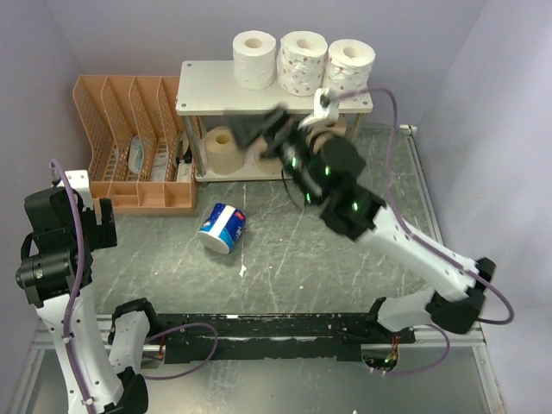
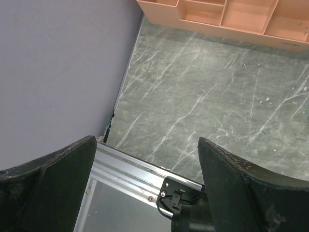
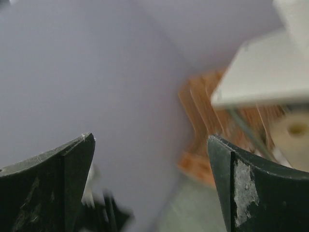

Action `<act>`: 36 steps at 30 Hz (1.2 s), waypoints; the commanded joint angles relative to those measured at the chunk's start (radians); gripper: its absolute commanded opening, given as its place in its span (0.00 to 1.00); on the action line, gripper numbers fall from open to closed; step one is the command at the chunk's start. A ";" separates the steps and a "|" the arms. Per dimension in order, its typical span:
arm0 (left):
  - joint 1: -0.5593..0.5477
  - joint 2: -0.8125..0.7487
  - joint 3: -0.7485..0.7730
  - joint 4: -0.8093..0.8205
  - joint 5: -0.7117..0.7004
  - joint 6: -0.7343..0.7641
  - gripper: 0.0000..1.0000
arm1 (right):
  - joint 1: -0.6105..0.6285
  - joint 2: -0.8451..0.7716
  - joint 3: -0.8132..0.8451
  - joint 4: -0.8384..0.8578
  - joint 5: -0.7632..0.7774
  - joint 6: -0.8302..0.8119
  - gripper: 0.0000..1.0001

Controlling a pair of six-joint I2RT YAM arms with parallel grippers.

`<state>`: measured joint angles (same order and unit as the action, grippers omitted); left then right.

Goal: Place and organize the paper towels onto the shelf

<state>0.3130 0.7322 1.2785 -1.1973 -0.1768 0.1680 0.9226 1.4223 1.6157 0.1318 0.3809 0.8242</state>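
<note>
The robot's right gripper should go on moving down toward the roll's near end [image 1: 215, 244] until the fingers can close there, since the blue-and-white roll [image 1: 227, 222] lies clear of the shelf.
The shelf [image 1: 203, 99] stands at the back of the table. Three white paper towels stand in a row on its top board: one at the left [image 1: 254, 59], one in the middle [image 1: 302, 62], one at the right [image 1: 349, 65]. A tan roll [image 1: 222, 148] stands on the lower board, also seen blurred in the right wrist view [image 3: 294, 140]. A blue-and-white roll [image 1: 222, 228] lies on its side on the table. My right gripper [image 1: 263, 129] hovers blurred in front of the lower board, hiding its middle; its jaws [image 3: 149, 137] are open and hold nothing. My left gripper [image 2: 146, 140] is open and holds nothing, over the table's near-left edge.
An orange slotted organizer [image 1: 129, 129] stands left of the shelf, touching it, and its front trays show in the left wrist view [image 2: 231, 14]. Purple walls close the left, back and right. A metal rail [image 2: 140, 171] runs along the near edge.
</note>
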 commanded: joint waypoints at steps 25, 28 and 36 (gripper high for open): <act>0.003 -0.058 -0.108 0.040 0.012 0.051 0.98 | 0.428 0.420 -0.331 -0.188 0.332 -0.913 1.00; 0.002 -0.063 -0.117 0.042 0.003 0.058 0.98 | 0.427 0.490 -0.284 -0.183 0.362 -0.935 1.00; 0.003 -0.069 -0.131 0.051 -0.005 0.067 0.98 | 0.404 0.614 -0.218 -0.147 0.410 -0.972 0.73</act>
<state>0.3130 0.6708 1.1542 -1.1770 -0.1627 0.2207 1.3430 1.9923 1.3525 -0.0574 0.7391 -0.1219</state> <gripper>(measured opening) 0.980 0.847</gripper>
